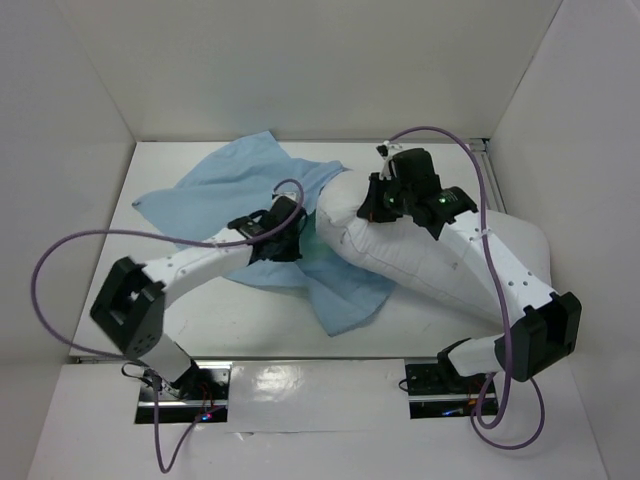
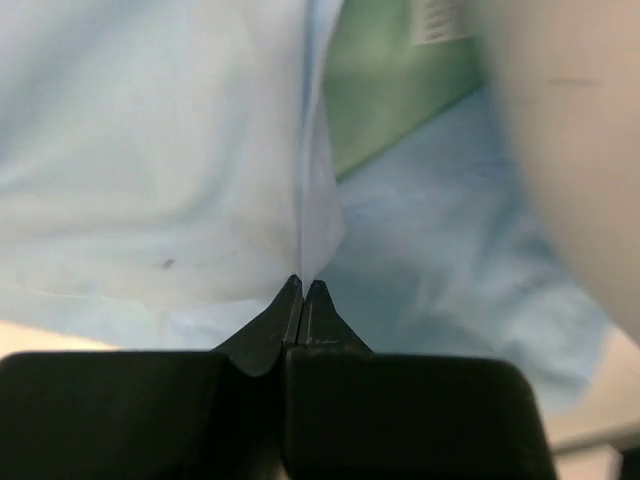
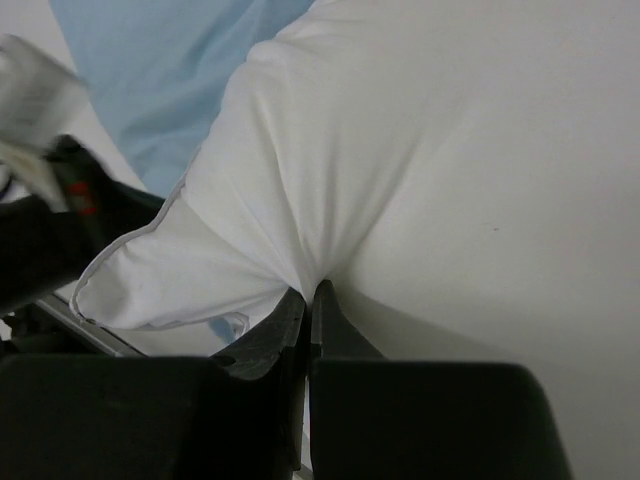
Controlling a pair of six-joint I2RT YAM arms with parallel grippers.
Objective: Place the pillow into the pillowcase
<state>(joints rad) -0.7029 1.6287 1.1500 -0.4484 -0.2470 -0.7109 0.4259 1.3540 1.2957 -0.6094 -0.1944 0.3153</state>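
The pillow's end point(image 1: 336, 208) is not inside the pillowcase yet. My right gripper should push it toward the pillowcase's green opening point(image 1: 312, 244) while my left gripper pulls the pillowcase's edge over.
The white pillow point(image 1: 420, 255) lies across the right half of the table, its left end resting on the pillowcase point(image 1: 235, 180). The pillowcase is spread light blue side up, with a sea-green patch point(image 2: 395, 85) showing at its opening. My left gripper point(image 1: 285, 232) is shut on a thin fold of the pillowcase edge point(image 2: 310, 210) and holds it upright in the left wrist view. My right gripper point(image 1: 385, 195) is shut on a pinch of pillow fabric point(image 3: 300, 230) near the pillow's left end. The pillow's small blue tag point(image 3: 232, 325) shows beside the right fingers.
White walls enclose the table on three sides. The left arm's black body point(image 3: 60, 220) shows at the left of the right wrist view, close to the pillow's corner. Purple cables point(image 1: 60, 260) loop from both arms.
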